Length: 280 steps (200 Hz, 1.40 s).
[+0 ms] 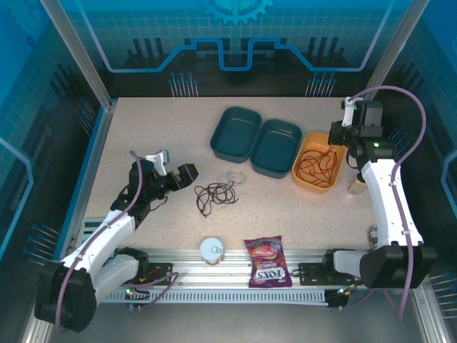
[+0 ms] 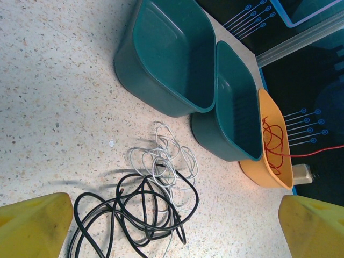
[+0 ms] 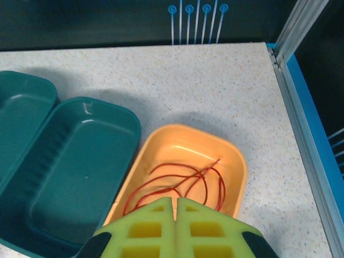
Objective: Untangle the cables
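Note:
My right gripper is holding a strand while the red cable's loops lie inside the orange bin, so it should keep moving that strand over the bin's far end and let go there.
The black cable lies in loose loops at mid-table. It overlaps the white cable on its far side. My left gripper hovers just left of this tangle, open, its yellow fingers wide apart with nothing between them. The red cable is coiled in the orange bin. My right gripper is above the bin's far-right side, shut. Red strands run up to its fingertips, and one taut strand leaves the bin over the rim.
Two teal bins stand side by side left of the orange one. A round white tin and a snack bag lie at the near edge. A small beige object sits right of the orange bin.

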Available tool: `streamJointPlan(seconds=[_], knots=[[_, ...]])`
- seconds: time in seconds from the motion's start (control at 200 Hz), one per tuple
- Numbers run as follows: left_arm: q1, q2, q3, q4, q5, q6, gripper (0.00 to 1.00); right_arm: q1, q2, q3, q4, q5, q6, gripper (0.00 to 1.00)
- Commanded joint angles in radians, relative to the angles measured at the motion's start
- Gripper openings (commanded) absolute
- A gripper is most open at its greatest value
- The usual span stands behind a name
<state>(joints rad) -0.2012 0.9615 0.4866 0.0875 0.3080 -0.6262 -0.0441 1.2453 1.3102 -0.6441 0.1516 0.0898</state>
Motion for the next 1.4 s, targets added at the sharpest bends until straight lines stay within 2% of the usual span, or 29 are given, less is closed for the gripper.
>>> streamJointPlan(seconds=[0.0, 0.14, 0.455, 0.856, 1.396], knots=[[-0.006, 0.000, -0.013, 0.009, 0.008, 0.001, 0.99, 0.012, -0.016, -0.008, -0.037, 0.086, 0.002, 0.00], [-0.006, 0.000, -0.015, 0.004, 0.006, 0.005, 0.99, 0.010, 0.001, 0.005, -0.065, 0.157, -0.015, 0.00], [-0.006, 0.019, -0.008, 0.023, 0.006, -0.001, 0.99, 0.018, 0.069, -0.014, -0.060, 0.216, -0.025, 0.00], [-0.007, 0.041, -0.002, 0.035, 0.012, -0.004, 0.99, 0.066, 0.235, -0.004, -0.030, 0.351, -0.033, 0.00], [-0.008, -0.004, -0.016, -0.003, 0.005, -0.006, 0.99, 0.085, 0.560, 0.155, 0.030, 0.335, -0.047, 0.00]])
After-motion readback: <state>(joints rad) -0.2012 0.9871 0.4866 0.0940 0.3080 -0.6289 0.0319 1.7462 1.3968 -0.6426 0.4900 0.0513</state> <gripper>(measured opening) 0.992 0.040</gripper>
